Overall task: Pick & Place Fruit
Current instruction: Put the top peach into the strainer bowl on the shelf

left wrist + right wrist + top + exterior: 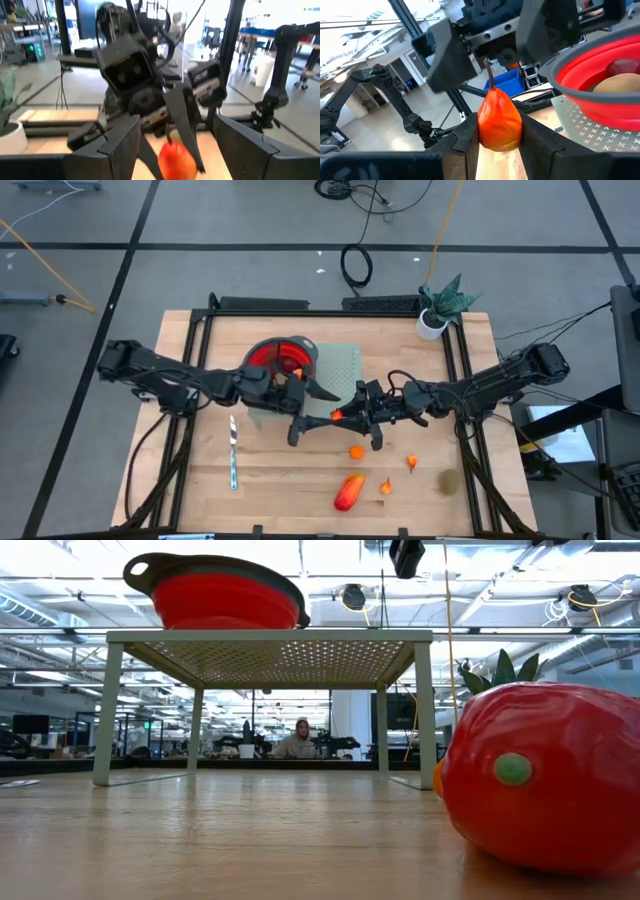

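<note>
I should use my left gripper to take the fruit by its stem end (493,91) from my right gripper before placing it, because the red bowl (283,360) is on my left gripper's side.
My right gripper (499,150) is shut on a small orange-red, pear-shaped fruit (500,122) with a brown stem, held in the air near the table's middle (338,416). My left gripper (180,145) faces it from the left, open. Its fingers stand on either side of the fruit (176,161) without touching it. The red bowl (280,358) sits on a pale perforated rack (340,370) and holds several fruits (620,82). More fruits lie on the table nearer the front: an orange one (356,451), an elongated red-orange one (349,492) and a brown-green oval (449,480). My right gripper pinches the fruit's lower body (490,142) between its two fingers, one on each side. The fingers come level from the table's right. The fruit stands upright with its stem (490,75) up, lifted clear of the table.
A slim silver knife (232,452) lies at the front left. Two tiny orange pieces (386,486) (411,463) lie at the front right. A potted plant (438,310) stands at the far right corner. In the low view, the large red fruit (545,780) fills the right foreground.
</note>
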Motion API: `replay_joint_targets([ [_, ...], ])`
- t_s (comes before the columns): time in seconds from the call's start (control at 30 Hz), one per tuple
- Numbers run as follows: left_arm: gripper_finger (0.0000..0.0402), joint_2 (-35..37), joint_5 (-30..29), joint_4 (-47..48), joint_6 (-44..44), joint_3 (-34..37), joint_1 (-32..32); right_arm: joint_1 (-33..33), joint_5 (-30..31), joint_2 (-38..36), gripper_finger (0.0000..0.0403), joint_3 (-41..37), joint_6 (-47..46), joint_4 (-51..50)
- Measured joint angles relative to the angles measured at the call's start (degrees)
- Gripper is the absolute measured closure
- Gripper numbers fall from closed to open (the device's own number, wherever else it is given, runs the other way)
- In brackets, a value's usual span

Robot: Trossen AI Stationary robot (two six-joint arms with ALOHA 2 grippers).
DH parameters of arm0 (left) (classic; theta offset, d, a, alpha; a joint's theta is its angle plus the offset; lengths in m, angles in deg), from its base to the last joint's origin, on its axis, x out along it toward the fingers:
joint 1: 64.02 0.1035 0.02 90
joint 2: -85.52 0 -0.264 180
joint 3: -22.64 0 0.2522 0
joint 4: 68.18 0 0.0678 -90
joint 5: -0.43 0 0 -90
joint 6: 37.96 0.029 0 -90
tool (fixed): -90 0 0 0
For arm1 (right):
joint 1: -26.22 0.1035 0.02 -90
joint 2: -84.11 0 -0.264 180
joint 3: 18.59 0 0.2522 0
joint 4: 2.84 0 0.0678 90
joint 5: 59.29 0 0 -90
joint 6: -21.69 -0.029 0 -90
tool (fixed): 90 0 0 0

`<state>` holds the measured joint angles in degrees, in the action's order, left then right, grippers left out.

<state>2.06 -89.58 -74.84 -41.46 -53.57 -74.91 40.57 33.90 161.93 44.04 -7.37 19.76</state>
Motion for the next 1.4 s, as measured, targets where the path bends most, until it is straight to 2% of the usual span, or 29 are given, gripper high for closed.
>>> replay_joint_targets([
  [0.1,0.0149,-1.5,0.0,1.7,0.8,-2.4,0.0,0.0,0.0,0.0,0.0298,0.0,0.0,0.1],
  [0.3,0.0149,-4.0,0.0,11.9,2.2,-7.7,0.0,0.0,0.0,0.0,0.0298,0.0,-0.1,-0.2],
  [0.5,0.0155,-4.6,-0.1,13.0,2.2,-8.9,0.0,0.1,-0.2,0.0,0.0298,0.0,-0.2,-0.8],
  [1.0,0.0296,-2.4,0.9,14.9,1.7,-8.9,0.4,1.5,0.0,0.0,0.0298,0.0,0.4,-0.9],
  [1.4,0.0309,-2.4,2.0,17.1,0.4,-8.9,0.4,1.5,0.0,0.0,0.0298,0.0,1.3,-0.6],
])
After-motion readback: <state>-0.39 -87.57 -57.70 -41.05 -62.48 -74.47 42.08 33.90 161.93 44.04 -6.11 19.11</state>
